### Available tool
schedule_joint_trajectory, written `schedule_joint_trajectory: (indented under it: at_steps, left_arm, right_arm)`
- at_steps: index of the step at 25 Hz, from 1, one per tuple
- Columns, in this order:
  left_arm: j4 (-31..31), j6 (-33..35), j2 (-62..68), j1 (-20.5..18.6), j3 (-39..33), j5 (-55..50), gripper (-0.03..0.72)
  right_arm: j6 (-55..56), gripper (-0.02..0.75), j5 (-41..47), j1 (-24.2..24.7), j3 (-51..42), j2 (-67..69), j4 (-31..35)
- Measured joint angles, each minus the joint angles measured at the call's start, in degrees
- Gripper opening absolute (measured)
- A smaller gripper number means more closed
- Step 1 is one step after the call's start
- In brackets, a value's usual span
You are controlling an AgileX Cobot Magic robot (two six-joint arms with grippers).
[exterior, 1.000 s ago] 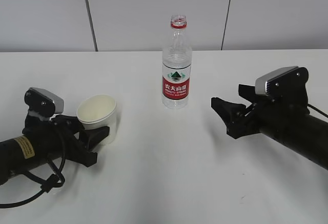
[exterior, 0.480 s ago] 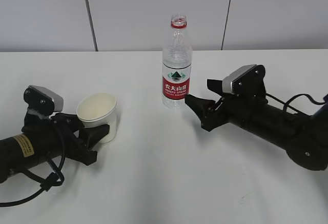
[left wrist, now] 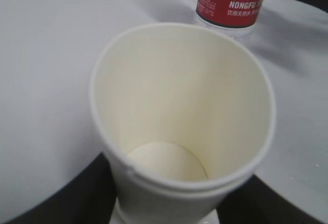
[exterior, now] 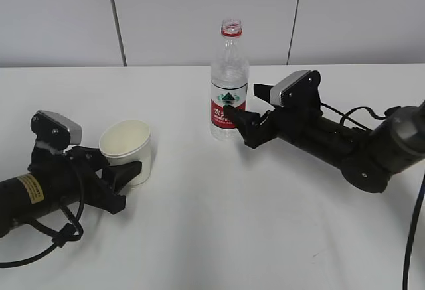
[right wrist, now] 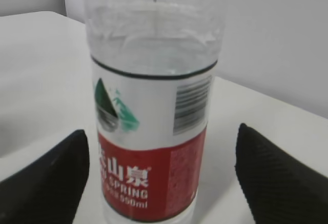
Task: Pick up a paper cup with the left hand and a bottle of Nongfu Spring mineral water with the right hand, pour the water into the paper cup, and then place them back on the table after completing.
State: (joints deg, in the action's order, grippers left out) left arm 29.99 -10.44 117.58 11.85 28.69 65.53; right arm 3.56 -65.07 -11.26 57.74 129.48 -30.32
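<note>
The water (exterior: pixel 230 75) will come down in a thin stream when I pour, because the bottle's neck narrows to an opening (exterior: pixel 232 24) above the red ring.
A white paper cup (exterior: pixel 126 145) stands upright and empty on the white table (exterior: pixel 212 230) at the left. My left gripper (exterior: pixel 123 165), on the arm with the yellow label, is shut on the cup's lower part; in the left wrist view its black fingers (left wrist: pixel 61 198) press both sides of the cup (left wrist: pixel 179 96). The uncapped Nongfu Spring bottle (exterior: pixel 229 91), with a red and white label and clear water inside, stands at the back centre. My right gripper (exterior: pixel 238 125) is open, its fingers (right wrist: pixel 266 172) either side of the bottle (right wrist: pixel 154 131) with gaps, at label height.
A grey panelled wall (exterior: pixel 199 11) runs along the table's far edge behind the bottle. Black cables trail from both arms at the left (exterior: pixel 60 237) and right (exterior: pixel 415 223) edges. The bottle's base also shows beyond the cup in the left wrist view (left wrist: pixel 230 3).
My right arm has moved left across the table until its open fingers flank the bottle. The left gripper, the cup and the bottle have stayed in place.
</note>
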Motion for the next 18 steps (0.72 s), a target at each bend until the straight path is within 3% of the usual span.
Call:
schedule_joint_trajectory:
  at_steps: [18]
  left_arm:
    - [0.00,0.00,0.00,0.00,0.00,0.00,0.356]
  right_arm:
    - [8.52,0.671,9.18,0.00,9.73,2.25,-7.76]
